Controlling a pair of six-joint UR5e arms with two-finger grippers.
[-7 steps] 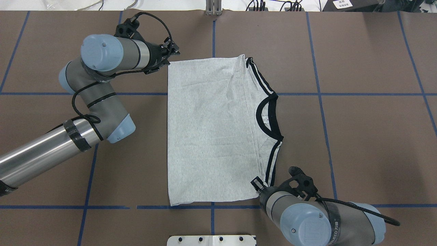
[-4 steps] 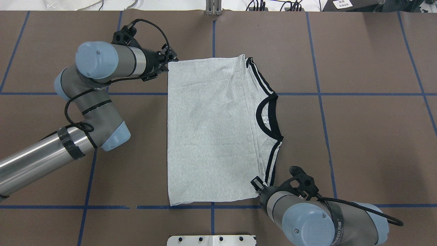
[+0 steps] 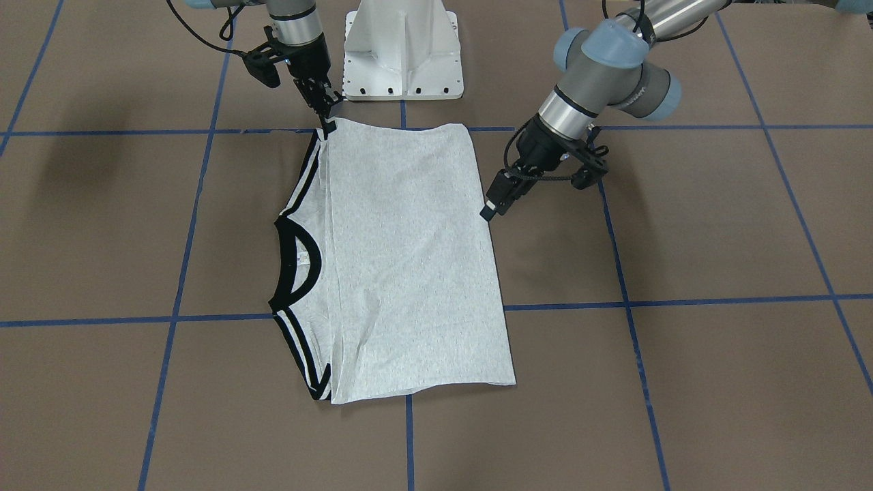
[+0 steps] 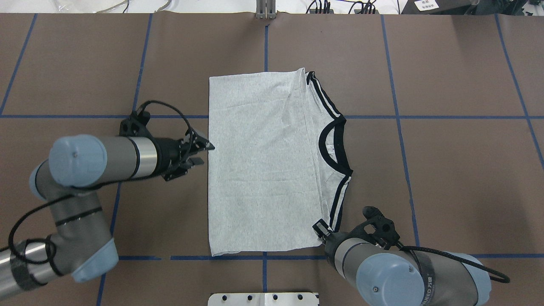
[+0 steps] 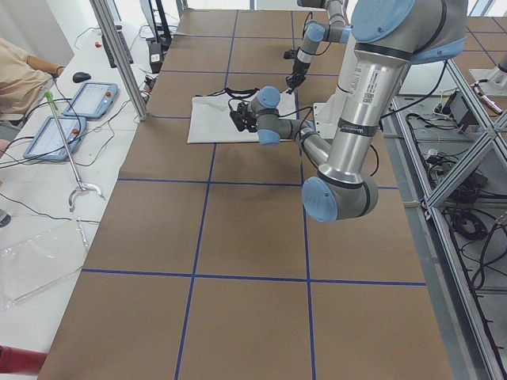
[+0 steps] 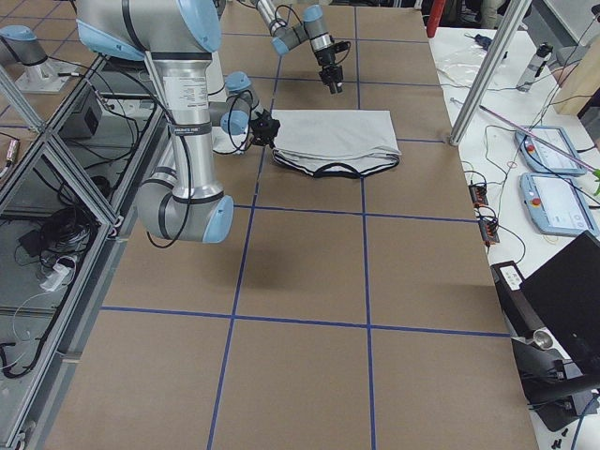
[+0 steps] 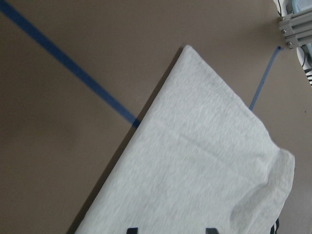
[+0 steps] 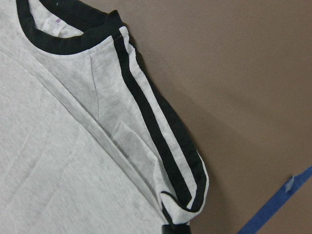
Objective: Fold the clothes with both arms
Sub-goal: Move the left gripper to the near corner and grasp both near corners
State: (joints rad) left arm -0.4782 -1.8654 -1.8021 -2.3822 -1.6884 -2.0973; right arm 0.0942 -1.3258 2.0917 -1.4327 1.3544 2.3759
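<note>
My right gripper is holding the striped sleeve's edge and the near corner of the hem lies free, so my left gripper should keep moving there until it grips the cloth.
The light grey T-shirt (image 4: pixel 259 161) lies folded flat in a long rectangle at the table's middle, its black collar (image 4: pixel 329 148) and striped shoulder trim toward the right; no print shows. My left gripper (image 4: pixel 203 154) hovers open just beside the middle of the shirt's left edge, nothing between its fingers; the left wrist view shows its two fingertips (image 7: pixel 131 230) apart over the grey cloth. My right gripper (image 4: pixel 321 229) sits at the shirt's near right corner by the striped sleeve (image 8: pixel 161 146), its fingertips (image 8: pixel 168 228) closed together on the sleeve's edge.
The white pedestal base (image 3: pixel 402 54) stands just in front of the shirt's near edge. Blue tape lines (image 4: pixel 397 117) grid the brown table. A metal post (image 4: pixel 265 10) stands at the far edge. Tablets (image 5: pixel 95 99) and cables lie on a side bench.
My left arm has swung from the shirt's far left corner back toward the robot, to the middle of the left edge. The right arm and the shirt have stayed put.
</note>
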